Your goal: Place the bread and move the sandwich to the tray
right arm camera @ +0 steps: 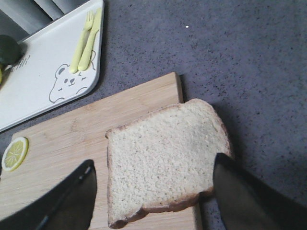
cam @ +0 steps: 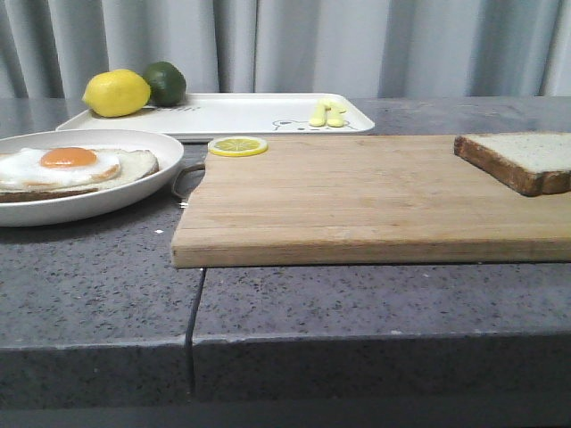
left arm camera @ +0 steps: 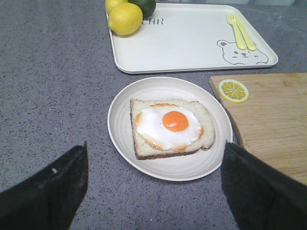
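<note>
I can see the bread's edge sticking out past the cutting board's end, so I keep lowering my right gripper toward that overhang until its fingers are on both sides of it, then close them.
The bread lies flat on the right end of the wooden cutting board. In the right wrist view the bread lies between the fingers of my open right gripper, which hovers above it. The sandwich, one slice bearing a fried egg, sits on a round white plate at the left. My open, empty left gripper hovers over the counter near the plate's edge; the sandwich lies beyond it. The white bear-print tray stands behind. Neither gripper shows in the front view.
A yellow lemon and a dark green avocado sit on the tray's left end, a yellow fork and knife on its right. A lemon slice lies on the board's far left corner. The counter has a seam.
</note>
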